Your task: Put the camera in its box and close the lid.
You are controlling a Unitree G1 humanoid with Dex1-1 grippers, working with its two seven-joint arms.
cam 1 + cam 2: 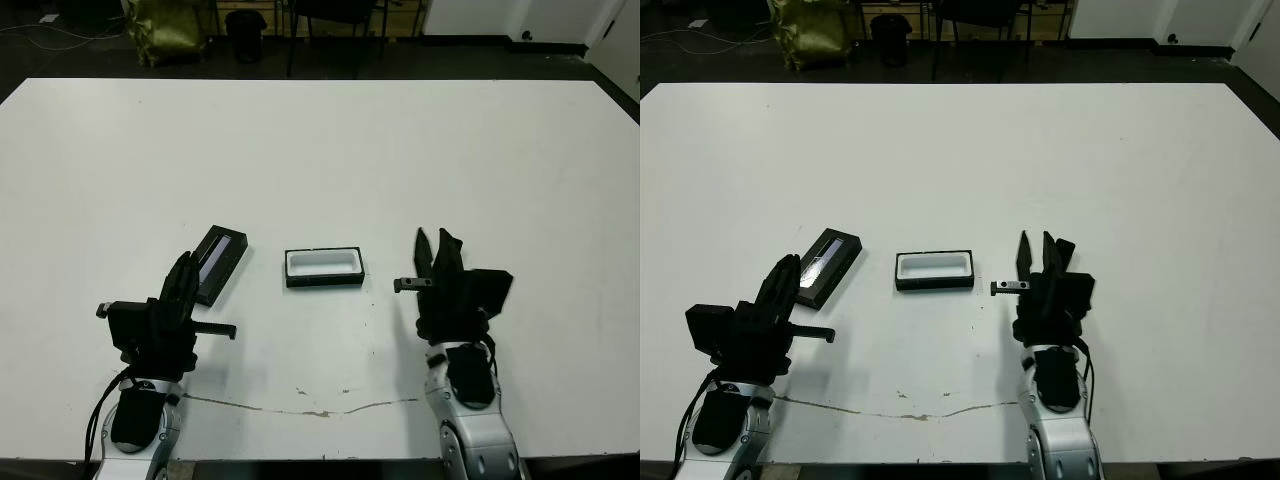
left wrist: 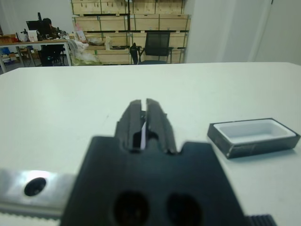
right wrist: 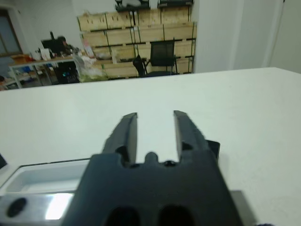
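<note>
A dark corner (image 3: 214, 148) shows past one finger of the robot's right gripper, so the robot should expect the slim black camera to be hidden behind that gripper.
The box (image 1: 323, 280), a shallow black tray with a white lining, lies open near the table's middle and holds nothing. It also shows in the left wrist view as the box (image 2: 254, 147). To its left lies the lid (image 1: 222, 255), flat and black with a silvery-blue strip. My left gripper (image 1: 184, 264) is shut and empty, with its tips over the lid's near end. To the right of the box, my right gripper (image 1: 434, 240) is open with only table between its fingers (image 3: 128, 132). The camera is hidden. A dark corner (image 3: 214, 149) peeks past one right finger, and I cannot tell what it is.
A thin crack (image 1: 300, 408) runs along the table near its front edge. Beyond the far edge stand a chair (image 2: 157, 47), wooden shelving (image 3: 141, 28) and a dark bin (image 1: 245, 30). A person (image 2: 47, 23) sits at a distant desk.
</note>
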